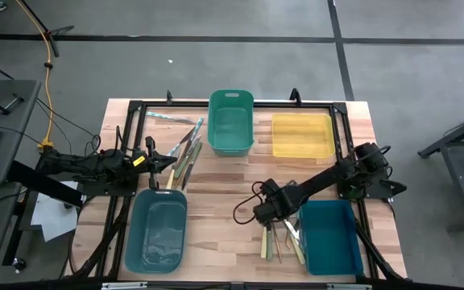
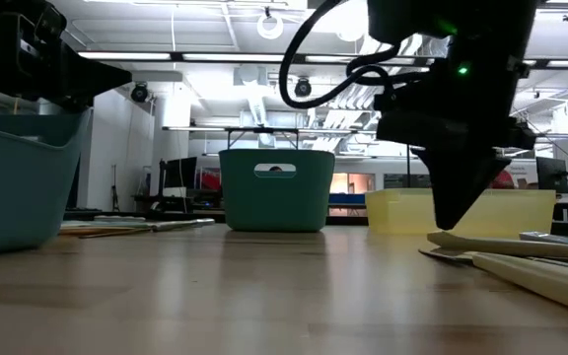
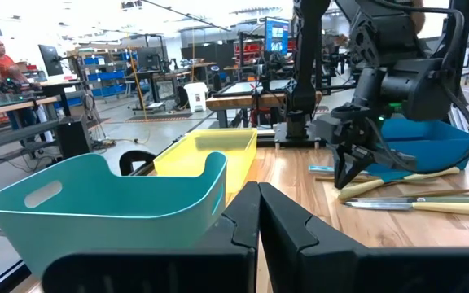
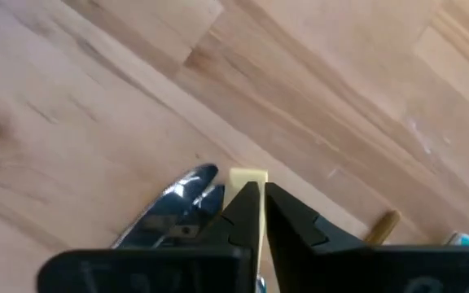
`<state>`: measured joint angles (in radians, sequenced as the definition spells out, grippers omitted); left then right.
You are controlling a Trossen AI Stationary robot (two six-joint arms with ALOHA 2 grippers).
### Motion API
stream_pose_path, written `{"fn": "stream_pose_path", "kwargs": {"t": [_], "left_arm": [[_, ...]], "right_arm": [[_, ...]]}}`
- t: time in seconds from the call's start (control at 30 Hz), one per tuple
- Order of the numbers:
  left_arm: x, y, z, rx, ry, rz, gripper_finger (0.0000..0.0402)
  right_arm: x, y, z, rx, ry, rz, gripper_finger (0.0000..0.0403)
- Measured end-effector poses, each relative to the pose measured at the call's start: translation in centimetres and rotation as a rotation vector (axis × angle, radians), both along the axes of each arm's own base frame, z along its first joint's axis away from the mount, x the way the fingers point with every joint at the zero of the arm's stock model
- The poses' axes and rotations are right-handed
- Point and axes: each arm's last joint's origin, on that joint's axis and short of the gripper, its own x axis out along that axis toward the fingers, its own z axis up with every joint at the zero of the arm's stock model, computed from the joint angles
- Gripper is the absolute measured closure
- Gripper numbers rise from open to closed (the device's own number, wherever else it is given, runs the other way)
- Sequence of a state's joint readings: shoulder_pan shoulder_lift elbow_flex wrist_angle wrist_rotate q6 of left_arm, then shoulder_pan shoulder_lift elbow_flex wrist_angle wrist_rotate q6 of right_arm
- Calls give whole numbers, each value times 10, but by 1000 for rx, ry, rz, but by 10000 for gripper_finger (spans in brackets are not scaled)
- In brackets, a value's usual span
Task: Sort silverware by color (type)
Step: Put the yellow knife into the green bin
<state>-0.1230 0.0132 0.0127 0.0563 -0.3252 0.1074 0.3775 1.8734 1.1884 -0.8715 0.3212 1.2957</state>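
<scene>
The fingers of my right gripper are almost closed above the pale yellow handle, so I need to open them, move down and close them around the handle's square end.
My right gripper points steeply down over a small heap of silverware lying on the table beside the blue bin. It is nearly shut, with nothing in it, above a pale yellow handle. A metal fork end lies just beside the fingers. A second heap of silverware lies flat at the far left, near the green bin. My left gripper is shut with nothing in it and held level above the table's left side. My right gripper hovers over the end of the pale yellow handle, coming from above and slanting steeply down. Only the handle's square end shows past the fingers. The fingers hide the rest of that piece, but it is not lifted.
Four bins stand on the wooden table: green at the far middle, yellow at the far right, blue at the near right, teal at the near left. Bare wood lies in the middle between them. A black frame runs around the work area.
</scene>
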Motion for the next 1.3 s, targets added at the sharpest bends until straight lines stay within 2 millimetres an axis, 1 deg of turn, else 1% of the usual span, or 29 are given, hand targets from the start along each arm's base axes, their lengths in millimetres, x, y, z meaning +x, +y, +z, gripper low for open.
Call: {"fn": "stream_pose_path", "kwargs": {"t": [0.1, 0.27, 0.33, 0.4, 0.5, 0.63, 0.9, 1.1, 1.3], "left_arm": [[0, 0, 0, 0, 0, 0, 401], [0, 0, 0, 0, 0, 0, 401], [0, 0, 0, 0, 0, 0, 401], [0, 0, 0, 0, 0, 0, 401], [0, 0, 0, 0, 0, 0, 401], [0, 0, 0, 0, 0, 0, 401], [0, 0, 0, 0, 0, 0, 401], [0, 0, 0, 0, 0, 0, 401], [0, 0, 0, 0, 0, 0, 401]], "right_arm": [[2, 1, 7, 13, -10, 33, 355], [6, 9, 24, 23, -80, 70, 281], [5, 8, 24, 28, -73, 43, 252], [5, 5, 19, 43, -70, 0, 228], [2, 0, 11, 47, -50, -30, 207], [0, -4, 7, 45, -45, -66, 203], [-4, -6, -5, 71, -54, -72, 220], [-4, -7, -6, 65, -68, -89, 229], [-2, -9, -10, 66, -71, -97, 246]]}}
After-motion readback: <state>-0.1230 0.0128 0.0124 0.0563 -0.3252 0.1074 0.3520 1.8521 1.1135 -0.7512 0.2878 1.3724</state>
